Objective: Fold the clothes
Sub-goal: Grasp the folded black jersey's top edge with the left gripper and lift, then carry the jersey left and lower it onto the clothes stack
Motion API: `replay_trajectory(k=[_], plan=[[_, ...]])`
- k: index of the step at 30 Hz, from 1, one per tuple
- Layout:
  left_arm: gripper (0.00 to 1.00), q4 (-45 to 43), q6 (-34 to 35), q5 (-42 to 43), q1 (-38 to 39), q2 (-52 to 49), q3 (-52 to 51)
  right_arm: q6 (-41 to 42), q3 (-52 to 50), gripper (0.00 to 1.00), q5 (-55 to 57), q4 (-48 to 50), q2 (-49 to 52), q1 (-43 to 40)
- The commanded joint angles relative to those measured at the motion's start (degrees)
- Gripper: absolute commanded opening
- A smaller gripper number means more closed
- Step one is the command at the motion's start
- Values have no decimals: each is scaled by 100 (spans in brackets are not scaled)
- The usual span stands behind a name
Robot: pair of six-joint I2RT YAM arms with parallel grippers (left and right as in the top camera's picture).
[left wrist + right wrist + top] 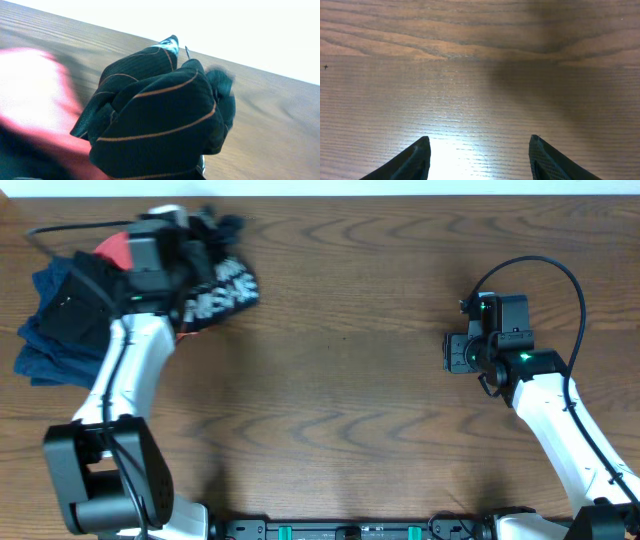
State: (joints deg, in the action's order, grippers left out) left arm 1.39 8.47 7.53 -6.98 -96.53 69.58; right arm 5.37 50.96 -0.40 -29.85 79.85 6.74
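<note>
The black shirt hangs bunched (226, 287) next to the pile, so the robot's left gripper should put it over the pile (75, 318), then let go and grab the shirt's edge to straighten the shirt.
The clothes (222, 288), a thin black shirt with orange lines and white lettering, hang bunched at the table's far left. My left gripper (188, 252) is shut on the clothes and holds the bundle above the wood. In the left wrist view the clothes (160, 120) fill the middle and hide the fingers. My right gripper (452, 352) hovers over bare wood at the right, far from the shirt. Its fingers (419, 155) are spread, so the right gripper (479, 145) is open with nothing between them.
A pile of other garments lies at the far left edge: navy cloth (45, 340), a plain black folded piece (85, 285) and a coral-red one (114, 248), which also shows as a red blur (30, 90). The wooden table (340, 380) stretches between the arms.
</note>
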Motion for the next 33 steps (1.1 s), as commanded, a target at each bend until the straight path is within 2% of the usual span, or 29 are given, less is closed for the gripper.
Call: replay_trajectory(k=[1, 8, 16, 21, 22, 24, 27, 29, 33], plan=[[6, -197, -136, -264, -505, 109, 142, -33, 74, 61, 42, -22, -68, -46], [6, -380, -31, -33, -1394, 109, 293, -31, 74, 61, 39, -20, -68, -46], [6, -1001, 1078, 426, -2177, 107, 295, -28, 74, 61, 39, -22, -68, -46], [7, -870, 1161, 376, -2455, 17, 293, -28, 74, 61, 37, -22, -68, -46], [10, -734, 1158, 356, -2507, -28, 293, -28, 74, 61, 39, -22, -68, -46], [25, -490, 1154, 352, -2608, -111, 293, -28, 74, 61, 37, -22, -68, -46], [33, -116, 1156, 291, -2820, -164, 293, -28, 74, 62, 35, -22, -68, -46], [48, -28, 1161, 208, -2979, -146, 293, -31, 74, 62, 37, -20, -68, -46], [66, 7, 1397, 229, -3351, -63, 293, -31, 74, 62, 37, -46, -68, -46]])
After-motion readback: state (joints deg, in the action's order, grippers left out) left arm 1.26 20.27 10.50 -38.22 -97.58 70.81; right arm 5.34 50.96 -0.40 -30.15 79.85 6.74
